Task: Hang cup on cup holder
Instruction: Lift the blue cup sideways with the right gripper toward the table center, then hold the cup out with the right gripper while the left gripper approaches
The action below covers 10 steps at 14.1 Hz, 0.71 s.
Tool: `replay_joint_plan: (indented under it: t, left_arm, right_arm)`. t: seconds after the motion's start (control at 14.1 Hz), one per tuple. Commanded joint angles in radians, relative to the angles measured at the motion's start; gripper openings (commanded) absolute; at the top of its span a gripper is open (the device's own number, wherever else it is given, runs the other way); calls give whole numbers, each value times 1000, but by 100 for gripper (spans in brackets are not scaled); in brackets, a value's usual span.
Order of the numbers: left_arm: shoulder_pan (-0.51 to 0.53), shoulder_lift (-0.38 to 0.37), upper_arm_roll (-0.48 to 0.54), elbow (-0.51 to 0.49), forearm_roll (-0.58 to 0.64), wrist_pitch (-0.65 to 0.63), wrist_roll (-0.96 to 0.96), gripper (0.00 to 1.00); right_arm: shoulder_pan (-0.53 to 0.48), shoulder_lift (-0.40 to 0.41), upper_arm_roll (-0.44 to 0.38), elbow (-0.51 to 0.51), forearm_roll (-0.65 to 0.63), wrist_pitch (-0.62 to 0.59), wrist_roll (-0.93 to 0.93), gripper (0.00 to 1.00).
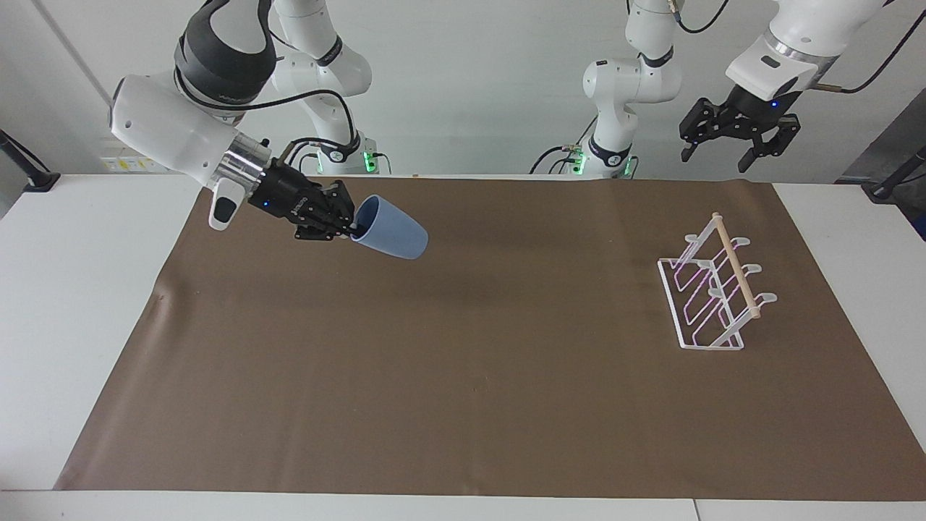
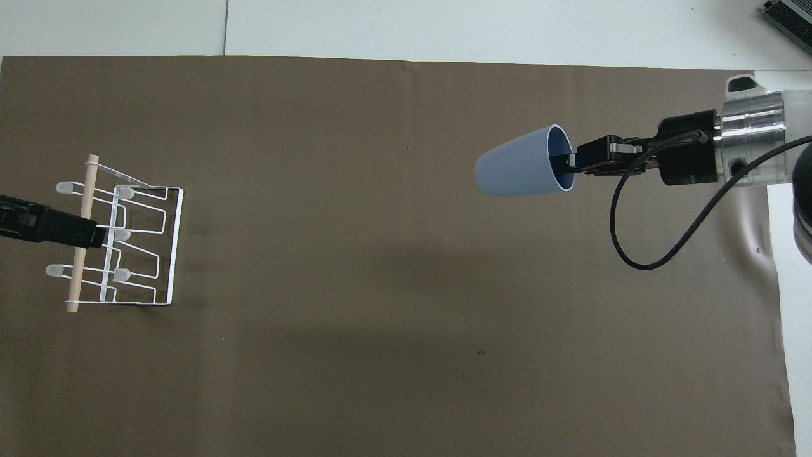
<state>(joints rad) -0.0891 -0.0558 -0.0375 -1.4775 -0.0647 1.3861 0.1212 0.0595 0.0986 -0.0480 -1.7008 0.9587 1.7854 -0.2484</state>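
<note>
My gripper will leave the light-blue cup (image 2: pixel 523 162) resting at a lean along the cup holder's peg when it hangs the cup, because the cup holder's wire peg slants (image 2: pixel 128 193) toward its pale tip.
The light-blue cup (image 1: pixel 394 235) hangs in the air on its side, over the brown mat toward the right arm's end, its base pointing at the left arm's end. My right gripper (image 1: pixel 352 228) is shut on its rim, with one finger inside the mouth; the overhead view shows the cup (image 2: pixel 520 162) and the right gripper (image 2: pixel 571 162) the same way. The white cup holder (image 1: pixel 712 289) with its wooden dowel stands on the mat toward the left arm's end. My left gripper (image 1: pixel 716 159) waits open, high up; from overhead the left gripper (image 2: pixel 63 228) overlaps the cup holder (image 2: pixel 136 244).
A brown mat (image 1: pixel 463 376) covers most of the white table (image 1: pixel 72 289). Between the cup and the cup holder nothing stands on the mat (image 2: pixel 317 285). A grey device (image 2: pixel 790 19) sits off the mat at a table corner.
</note>
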Motion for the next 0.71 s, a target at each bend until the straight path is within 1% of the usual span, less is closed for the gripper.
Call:
replay_joint_plan:
  t: [0.0,0.21,0.28,0.35,0.42,0.57,0.64]
  left_arm:
    - [-18,-44,8,-41,14,-39,-3,100]
    - [-11,-52,10,-44,14,-52,-12,100]
    - [-18,-52,7,-43,13,-41,-38,100]
    - [-23,-50,1,-38,-1,-29,-119,100]
    - [-30,-49,-5,-37,-32,-9,-197,100]
    - [-32,-41,-7,-30,-153,2,-323,100]
    - [-28,-38,-7,-27,-218,4,-425,100]
  right_arm:
    - [12,-23,7,-39,134,-27,8,0]
    - [40,-49,7,-129,387,-27,23,0]
    - [55,-48,8,-149,460,-24,20,0]
    - [90,-49,7,-166,518,-11,17,0]
    - [109,-48,7,-175,576,3,14,0]
    - [150,-45,7,-197,675,37,0,0]
    - [169,-43,7,-204,702,42,-20,0]
